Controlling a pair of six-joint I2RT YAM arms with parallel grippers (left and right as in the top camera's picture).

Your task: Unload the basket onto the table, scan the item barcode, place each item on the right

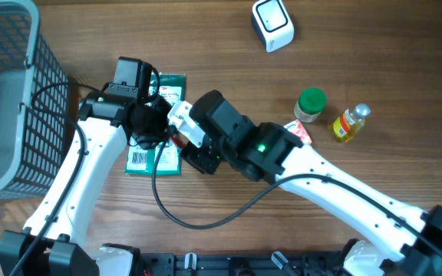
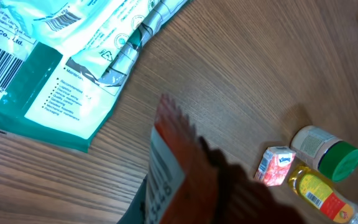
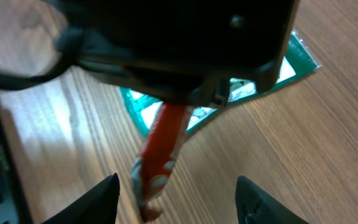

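I should take the packet's lower end (image 3: 148, 180) with my right gripper and carry the packet to the white scanner (image 1: 273, 23), since my left gripper holds it far away.
The item, a red-orange packet (image 3: 161, 146) with a white barcode label (image 2: 166, 180), hangs from my left gripper (image 1: 167, 136), which is shut on its top end. In the right wrist view the left gripper's black body (image 3: 185, 43) fills the top. My right gripper (image 3: 179, 202) is open. The packet's lower end sits between its fingertips (image 3: 107, 198), nearer the left one and touching neither. The white scanner (image 1: 272, 23) stands at the far edge of the table, well away from both arms.
A green and white 3M packet (image 1: 157, 149) lies flat under the two grippers. A grey mesh basket (image 1: 6, 92) stands at the left. A green-lidded jar (image 1: 310, 105), a yellow bottle (image 1: 350, 123) and a small red tissue pack (image 2: 275, 165) are at the right.
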